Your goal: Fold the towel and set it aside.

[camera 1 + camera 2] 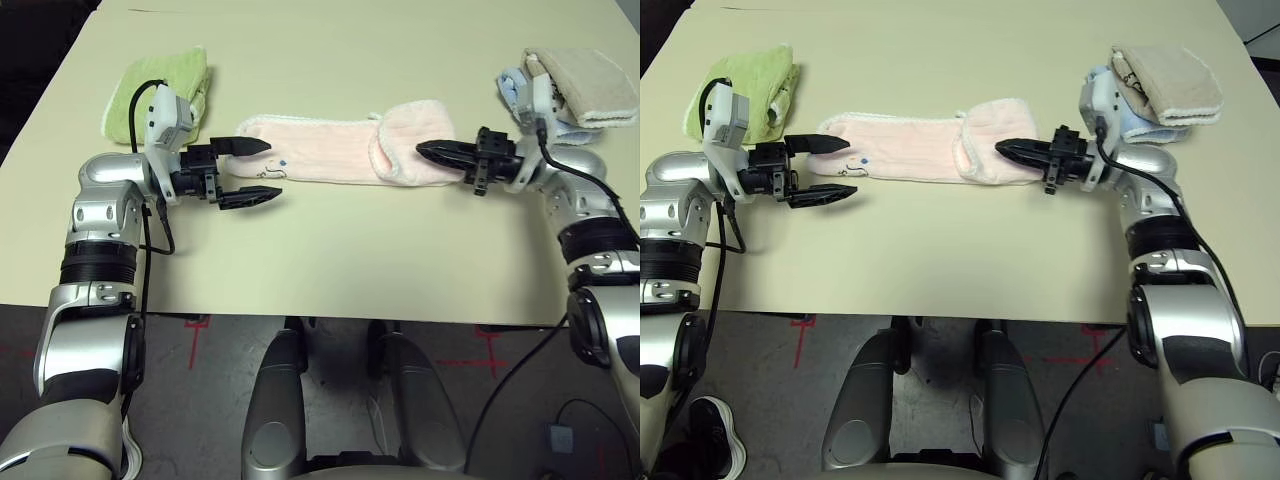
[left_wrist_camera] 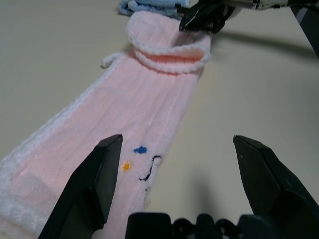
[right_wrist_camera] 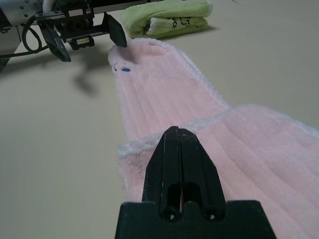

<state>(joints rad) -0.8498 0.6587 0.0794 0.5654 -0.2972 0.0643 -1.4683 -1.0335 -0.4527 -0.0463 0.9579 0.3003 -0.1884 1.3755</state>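
Note:
The fold's white rim (image 1: 379, 158) stands open above the towel beneath. My right gripper should stay closed and press the fold's far side (image 1: 416, 110) flat before it takes the fold's end.
The pale pink towel (image 1: 320, 150) lies stretched left to right across the middle of the table, its right end folded back over itself into a thicker pad (image 1: 405, 150). A small dark embroidered motif (image 2: 144, 169) sits near its left end. My left gripper (image 1: 272, 170) is open at that left end, one finger over the cloth and the other beyond its near edge, holding nothing. My right gripper (image 3: 177, 130) is shut, its tips lying on the folded right end; I see no cloth between the fingers.
A lime-green folded towel (image 1: 165, 85) lies at the back left behind my left wrist. Beige (image 1: 590, 85) and light-blue (image 1: 515, 88) folded towels are stacked at the back right by my right forearm. Bare table (image 1: 330, 260) stretches toward the near edge.

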